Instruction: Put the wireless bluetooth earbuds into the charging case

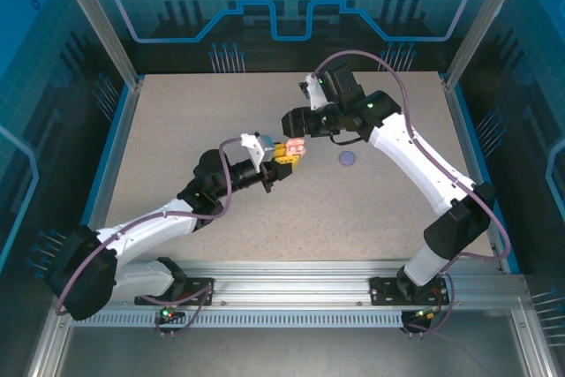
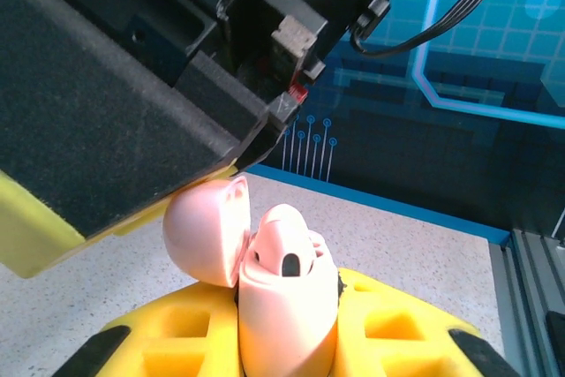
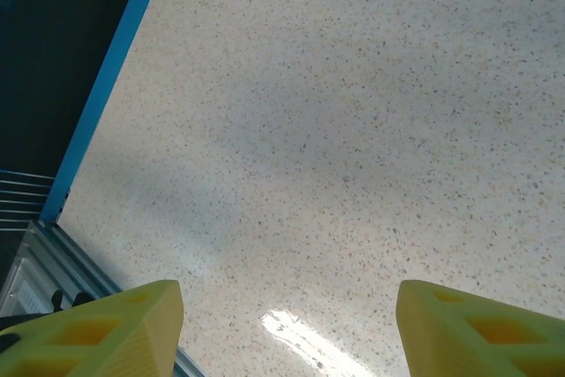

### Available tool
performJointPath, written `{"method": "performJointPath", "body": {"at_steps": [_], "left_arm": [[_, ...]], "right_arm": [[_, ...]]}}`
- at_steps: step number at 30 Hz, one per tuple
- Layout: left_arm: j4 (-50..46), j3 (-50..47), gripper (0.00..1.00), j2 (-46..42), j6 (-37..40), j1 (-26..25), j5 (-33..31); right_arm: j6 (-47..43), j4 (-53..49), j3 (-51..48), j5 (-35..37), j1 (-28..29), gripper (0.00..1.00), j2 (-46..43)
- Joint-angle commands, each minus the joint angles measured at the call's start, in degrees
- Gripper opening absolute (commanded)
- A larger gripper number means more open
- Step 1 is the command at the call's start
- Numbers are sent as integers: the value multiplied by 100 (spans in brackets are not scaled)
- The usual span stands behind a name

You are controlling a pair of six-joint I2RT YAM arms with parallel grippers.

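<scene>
My left gripper is holding the pink case with its fingers below the case's open lid, so it should keep holding until the lid shuts over the earbud, then lower and let go.
A pale pink charging case stands upright with its lid swung open to the left. My left gripper is shut on the case's body, yellow fingers on both sides. What looks like a pale pink earbud with a dark oval opening sits in the case's mouth. In the top view the left gripper holds the case above the table's middle. My right gripper hangs just above the case, and in its wrist view the right gripper is open with nothing between its fingers.
A small round lavender case lies shut on the speckled table, to the right of both grippers. The right gripper's black body hangs close over the open lid. Blue rails and glass walls ring the table.
</scene>
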Motion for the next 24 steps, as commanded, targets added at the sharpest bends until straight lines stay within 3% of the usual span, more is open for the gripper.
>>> {"method": "performJointPath", "body": {"at_steps": [1, 9, 12, 24], "left_arm": [[383, 250, 0, 29, 154, 23, -299], [435, 293, 0, 82, 216, 28, -492], [424, 299, 0, 99, 195, 27, -481], [-79, -6, 0, 188, -519, 22, -910]], "right_arm": [[-73, -293, -295, -230, 302, 65, -402], [74, -305, -868, -377, 386, 63, -1070], [185, -215, -1022, -130, 363, 63, -1317], [561, 443, -2395, 697, -357, 73, -2434]]}}
